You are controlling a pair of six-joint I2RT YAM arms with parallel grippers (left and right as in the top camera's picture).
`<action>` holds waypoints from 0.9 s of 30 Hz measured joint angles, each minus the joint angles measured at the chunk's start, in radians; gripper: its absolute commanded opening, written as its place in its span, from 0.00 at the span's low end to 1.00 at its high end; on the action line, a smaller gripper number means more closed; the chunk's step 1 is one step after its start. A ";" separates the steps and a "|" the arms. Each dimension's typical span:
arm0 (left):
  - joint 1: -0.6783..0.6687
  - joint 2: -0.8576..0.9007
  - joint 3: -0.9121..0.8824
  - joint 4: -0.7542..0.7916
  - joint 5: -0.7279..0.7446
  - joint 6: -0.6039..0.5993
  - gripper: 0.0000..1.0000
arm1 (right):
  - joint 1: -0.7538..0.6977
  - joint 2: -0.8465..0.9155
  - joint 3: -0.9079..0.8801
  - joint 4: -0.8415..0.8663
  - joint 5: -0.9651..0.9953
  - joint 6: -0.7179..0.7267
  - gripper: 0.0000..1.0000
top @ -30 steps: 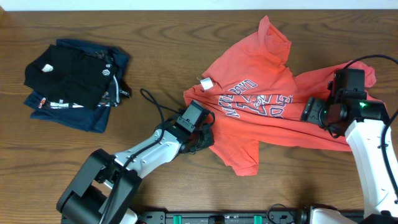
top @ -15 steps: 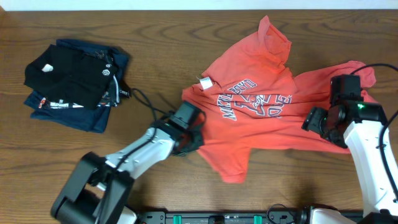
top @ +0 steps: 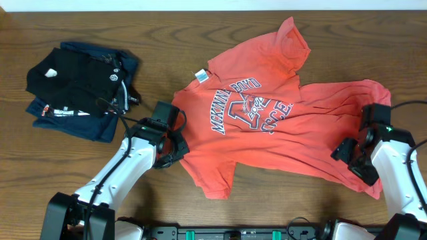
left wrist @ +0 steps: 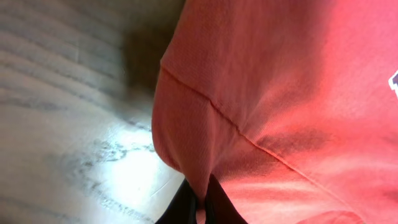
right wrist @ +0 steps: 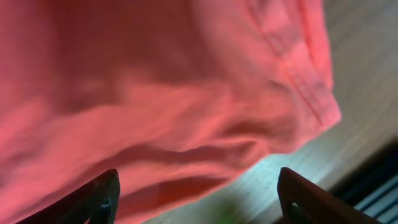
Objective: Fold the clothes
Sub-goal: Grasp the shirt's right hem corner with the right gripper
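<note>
The robot's left gripper is holding the T-shirt beside the near sleeve (top: 192,157) and the near hem corner lies loose, so the right gripper should grab that hem corner (top: 376,192) before the fold.
The clothes, a coral T-shirt (top: 267,133) with a grey-white chest print, lie spread face up across the middle and right of the table, white neck label (top: 200,76) at the upper left. My left gripper (top: 175,145) is at the shirt's left edge. In the left wrist view it (left wrist: 200,210) is shut on a pinched fold of coral fabric (left wrist: 280,93). My right gripper (top: 353,159) hovers over the shirt's lower right part. In the right wrist view it (right wrist: 199,202) stands open, its fingers (right wrist: 102,199) wide apart above the hem (right wrist: 305,81), holding nothing.
A folded black garment (top: 70,80) with a white logo lies on a folded navy garment (top: 100,128) at the table's far left. Bare wooden table (top: 167,40) shows between that pile and the shirt and along the front edge.
My left gripper has dragged the shirt's edge to the left, and the shirt now lies wider and flatter. My right gripper has moved toward the front right, off the folds.
</note>
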 measured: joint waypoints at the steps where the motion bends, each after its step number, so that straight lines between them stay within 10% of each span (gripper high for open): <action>1: 0.000 0.000 0.000 -0.002 -0.002 0.005 0.06 | -0.005 0.000 -0.008 0.001 0.013 0.010 0.81; 10: 0.000 0.000 0.000 -0.055 -0.002 0.015 0.06 | -0.085 0.005 -0.034 0.324 -0.099 -0.107 0.14; 20: 0.000 0.000 -0.002 -0.204 -0.051 0.015 0.06 | -0.086 0.248 -0.010 0.393 -0.179 -0.210 0.13; 27: 0.000 0.000 -0.002 -0.119 -0.058 0.014 0.06 | -0.085 0.351 0.018 0.759 -0.187 -0.227 0.20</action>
